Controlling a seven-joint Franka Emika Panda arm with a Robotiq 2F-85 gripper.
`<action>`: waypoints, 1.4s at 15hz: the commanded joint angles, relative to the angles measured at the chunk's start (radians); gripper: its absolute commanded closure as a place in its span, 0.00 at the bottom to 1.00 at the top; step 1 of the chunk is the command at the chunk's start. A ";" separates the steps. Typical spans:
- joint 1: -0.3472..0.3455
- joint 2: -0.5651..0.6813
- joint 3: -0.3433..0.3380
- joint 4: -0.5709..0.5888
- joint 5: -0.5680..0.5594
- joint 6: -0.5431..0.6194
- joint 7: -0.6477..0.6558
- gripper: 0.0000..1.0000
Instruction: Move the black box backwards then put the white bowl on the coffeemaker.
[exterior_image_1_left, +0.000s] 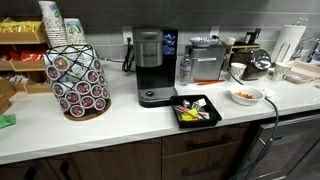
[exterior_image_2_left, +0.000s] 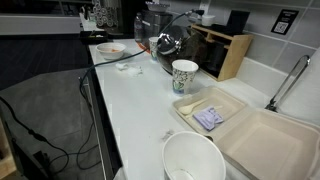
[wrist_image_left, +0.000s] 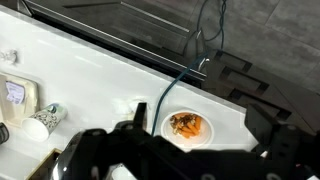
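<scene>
Clear counter (exterior_image_1_left: 225, 107) is next to the black box's rim that faces the white bowl. My gripper keeps going there until its open fingers are on both sides of that rim (exterior_image_1_left: 214, 108).
The black box (exterior_image_1_left: 197, 110) with colourful packets sits on the white counter, in front and just right of the coffeemaker (exterior_image_1_left: 149, 65). The white bowl (exterior_image_1_left: 246, 96) with orange-brown contents stands near the counter's front edge, further right. It also shows far back in an exterior view (exterior_image_2_left: 110, 48) and in the wrist view (wrist_image_left: 187, 125). In the wrist view my gripper (wrist_image_left: 200, 112) hangs above the bowl with its dark fingers spread wide on either side, open and empty. The gripper does not show in either exterior view.
A pod carousel (exterior_image_1_left: 78, 80) stands left of the coffeemaker. A silver machine and a glass jar with a shiny silver lid stand behind the bowl. A paper cup (exterior_image_2_left: 184, 75), a foam tray (exterior_image_2_left: 215, 110) and another paper cup (exterior_image_2_left: 193, 160) sit nearby. A cable (wrist_image_left: 165, 100) lies beside the bowl.
</scene>
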 joint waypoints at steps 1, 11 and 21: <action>0.045 0.056 -0.001 -0.046 0.092 0.079 0.067 0.00; 0.092 0.443 0.128 -0.068 0.333 0.655 0.322 0.00; 0.148 0.663 0.156 0.003 0.339 0.705 0.394 0.00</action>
